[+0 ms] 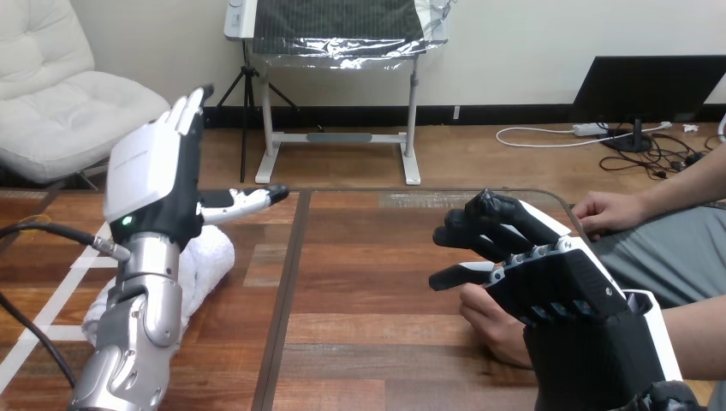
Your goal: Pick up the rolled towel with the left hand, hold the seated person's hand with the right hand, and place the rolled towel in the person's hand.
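Observation:
I am going to lift the rolled towel (197, 284), and it will stay rolled and stand upright when I do, because the rounded end (216, 249) looks thick and compact.
The rolled white towel (208, 259) lies on the table's left part. My left hand (157, 175) is raised above and in front of it, open, fingers straight up and thumb pointing right, holding nothing. My left forearm hides part of the towel. At the right, my right hand (548, 278) sits over the person's hand (490, 324), which rests on the table beneath it. My right hand does not grip that hand.
The wooden table (368, 257) has a dark seam running front to back near its middle. The person's other hand (609, 211) rests at the table's far right edge. White tape lines mark the table's left end.

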`<state>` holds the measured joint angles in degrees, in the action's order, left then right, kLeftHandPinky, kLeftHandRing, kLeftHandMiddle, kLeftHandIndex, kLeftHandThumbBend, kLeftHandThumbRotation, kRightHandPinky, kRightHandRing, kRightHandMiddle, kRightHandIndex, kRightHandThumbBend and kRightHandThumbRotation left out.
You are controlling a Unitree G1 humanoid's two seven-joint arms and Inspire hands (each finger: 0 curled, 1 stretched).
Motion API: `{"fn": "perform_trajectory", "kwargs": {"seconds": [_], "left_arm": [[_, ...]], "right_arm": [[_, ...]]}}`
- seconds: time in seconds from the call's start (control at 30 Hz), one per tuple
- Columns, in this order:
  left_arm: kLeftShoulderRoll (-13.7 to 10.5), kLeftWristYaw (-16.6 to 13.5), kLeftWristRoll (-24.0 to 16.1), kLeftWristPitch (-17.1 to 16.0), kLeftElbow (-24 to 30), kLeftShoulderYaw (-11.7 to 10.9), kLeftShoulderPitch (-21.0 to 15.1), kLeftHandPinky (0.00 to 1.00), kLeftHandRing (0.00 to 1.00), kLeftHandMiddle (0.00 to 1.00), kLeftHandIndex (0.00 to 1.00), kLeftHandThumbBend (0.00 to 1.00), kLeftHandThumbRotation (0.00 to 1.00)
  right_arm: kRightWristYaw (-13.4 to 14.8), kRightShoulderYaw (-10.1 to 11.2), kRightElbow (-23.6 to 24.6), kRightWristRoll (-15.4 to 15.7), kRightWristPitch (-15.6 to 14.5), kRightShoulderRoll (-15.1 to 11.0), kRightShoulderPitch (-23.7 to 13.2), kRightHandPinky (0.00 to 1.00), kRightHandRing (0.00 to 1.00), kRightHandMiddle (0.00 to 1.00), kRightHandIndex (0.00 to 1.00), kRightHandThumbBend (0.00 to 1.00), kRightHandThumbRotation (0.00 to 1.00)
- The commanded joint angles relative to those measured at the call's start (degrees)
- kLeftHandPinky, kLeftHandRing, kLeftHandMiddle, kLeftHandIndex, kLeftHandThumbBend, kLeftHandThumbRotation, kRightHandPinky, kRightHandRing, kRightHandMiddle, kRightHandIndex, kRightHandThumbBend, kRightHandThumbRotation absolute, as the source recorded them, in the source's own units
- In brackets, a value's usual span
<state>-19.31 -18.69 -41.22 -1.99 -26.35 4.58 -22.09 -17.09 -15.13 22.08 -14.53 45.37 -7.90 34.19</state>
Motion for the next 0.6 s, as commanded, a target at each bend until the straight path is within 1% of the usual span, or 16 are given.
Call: {"fn": "perform_trajectory", "kwargs": {"seconds": [0.0, 0.3, 0.4, 0.43, 0.57], "left_arm": [[-1.21, -1.1, 0.16, 1.0, -1.51, 0.89, -4.42, 0.93, 0.92, 0.93, 0.92, 0.97, 0.51], [-1.11, -2.43, -0.09, 3.36, -3.39, 1.27, -4.5, 0.92, 0.91, 0.92, 0.91, 0.97, 0.49], [-1.18, -3.35, -1.23, 5.28, -4.1, 1.9, -4.67, 0.91, 0.9, 0.92, 0.91, 0.98, 0.49], [-1.26, -4.14, -2.25, 6.48, -4.63, 2.45, -4.83, 0.91, 0.9, 0.92, 0.9, 0.98, 0.5], [-1.42, -6.6, -4.52, 9.43, -5.9, 3.94, -5.18, 0.88, 0.89, 0.91, 0.89, 0.99, 0.51]], "right_arm": [[0.14, 0.37, 1.2, 0.29, 1.86, 0.63, -1.76, 0.61, 0.76, 0.78, 0.79, 0.84, 0.99], [0.2, 0.49, 1.62, 0.29, 1.58, 0.16, -1.15, 0.61, 0.77, 0.78, 0.79, 0.84, 0.99], [0.41, 0.52, 1.96, 0.43, 1.27, 0.19, -0.84, 0.61, 0.77, 0.78, 0.79, 0.84, 0.99], [0.5, 0.53, 2.1, 0.53, 1.18, 0.22, -0.72, 0.61, 0.77, 0.78, 0.79, 0.84, 0.99], [0.65, 0.58, 2.24, 0.69, 1.21, 0.22, -0.62, 0.61, 0.76, 0.78, 0.79, 0.84, 0.99]]}}
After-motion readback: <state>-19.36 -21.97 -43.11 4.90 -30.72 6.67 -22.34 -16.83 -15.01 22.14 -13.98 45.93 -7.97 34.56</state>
